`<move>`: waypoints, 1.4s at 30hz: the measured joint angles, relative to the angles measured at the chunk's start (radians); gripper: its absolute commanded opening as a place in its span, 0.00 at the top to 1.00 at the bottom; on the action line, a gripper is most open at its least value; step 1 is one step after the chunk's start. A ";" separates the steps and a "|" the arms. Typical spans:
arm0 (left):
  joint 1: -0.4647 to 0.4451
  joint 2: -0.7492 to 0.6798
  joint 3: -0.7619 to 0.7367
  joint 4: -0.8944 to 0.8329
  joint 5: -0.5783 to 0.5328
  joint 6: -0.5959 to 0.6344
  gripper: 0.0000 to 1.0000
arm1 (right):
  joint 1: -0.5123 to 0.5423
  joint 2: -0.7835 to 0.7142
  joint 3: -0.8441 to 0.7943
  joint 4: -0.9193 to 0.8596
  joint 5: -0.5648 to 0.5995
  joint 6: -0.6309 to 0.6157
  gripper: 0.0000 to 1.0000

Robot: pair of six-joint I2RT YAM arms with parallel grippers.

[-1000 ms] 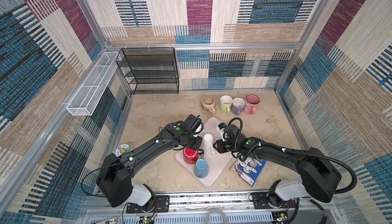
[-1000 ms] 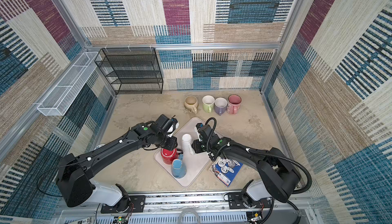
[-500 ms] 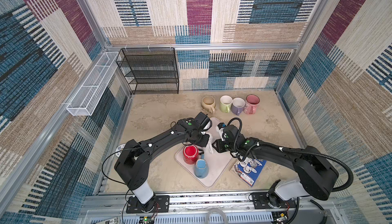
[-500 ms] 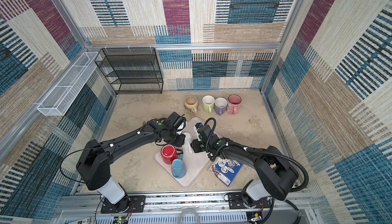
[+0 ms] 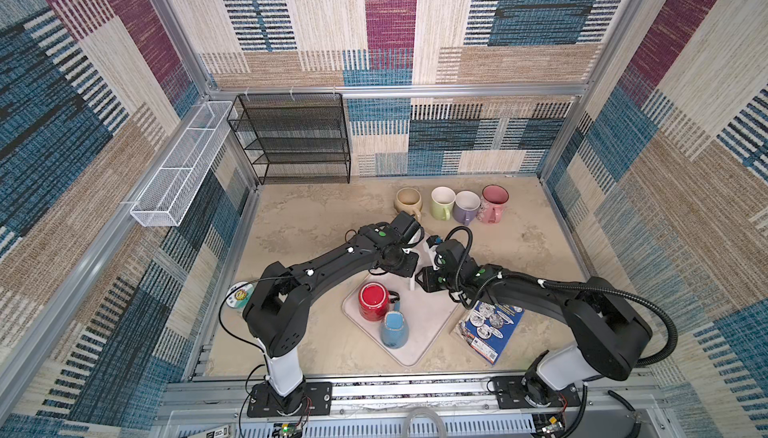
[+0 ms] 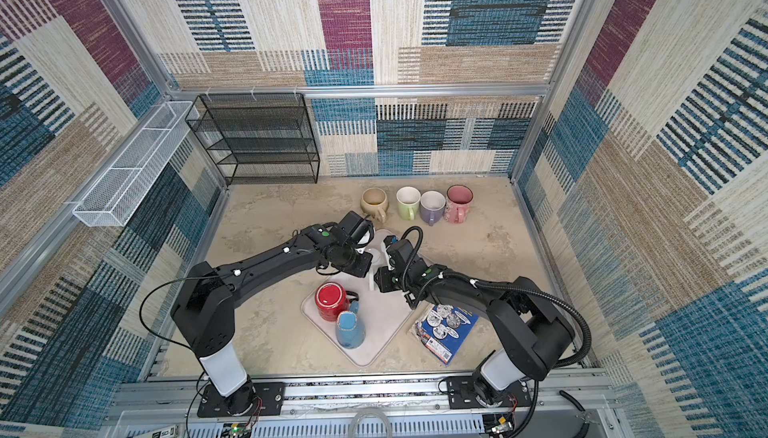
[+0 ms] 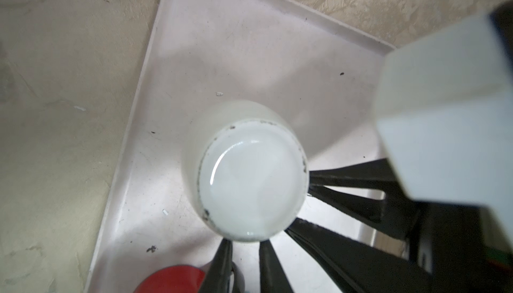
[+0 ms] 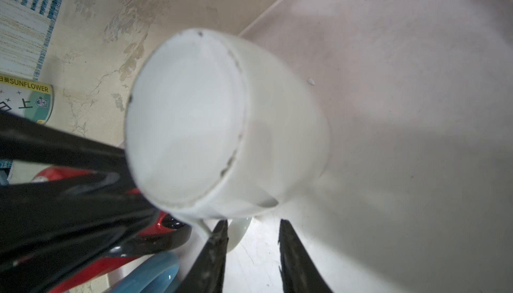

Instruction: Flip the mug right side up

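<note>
The white mug's handle [image 8: 241, 233] is outside my left gripper's fingers and against my right gripper. My right gripper should move back, and my left gripper should grab the handle [image 5: 412, 283].
A white mug [image 7: 249, 180] stands upside down, base up, on the pale tray [image 7: 249, 41]. In both top views it [image 6: 376, 255] is mostly hidden between the two grippers. My left gripper [image 7: 245, 245] is at the mug's side. Its fingers [image 7: 222, 266] stand a narrow gap apart, with bare tray showing between them and their tips under the base edge. My right gripper [image 8: 252, 223] is open at the handle [image 8: 238, 233]. The handle lies against one finger [image 8: 216, 250], and the other finger is clear of it.
On the same tray [image 5: 415, 344], a red mug [image 5: 373, 299] and a blue mug [image 5: 394, 328] stand upside down, close by. Several upright mugs [image 5: 442, 201] line the back. A printed packet [image 5: 490, 328] lies at the right, a round disc [image 5: 239, 295] at the left, and a black rack [image 5: 299, 141] stands at the back left.
My left gripper has swung right, from above the red mug to the white mug, and its jaws have narrowed. The right gripper has barely moved.
</note>
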 measured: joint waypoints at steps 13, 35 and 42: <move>-0.076 -0.081 -0.057 -0.002 -0.065 -0.054 0.55 | -0.048 -0.158 -0.071 -0.005 -0.006 -0.003 0.61; -0.146 0.159 0.105 -0.089 -0.298 -0.180 0.58 | -0.103 -0.323 -0.210 -0.014 0.004 0.012 0.57; -0.146 0.182 0.122 -0.121 -0.319 -0.182 0.72 | -0.104 -0.353 -0.212 -0.012 0.004 -0.004 0.57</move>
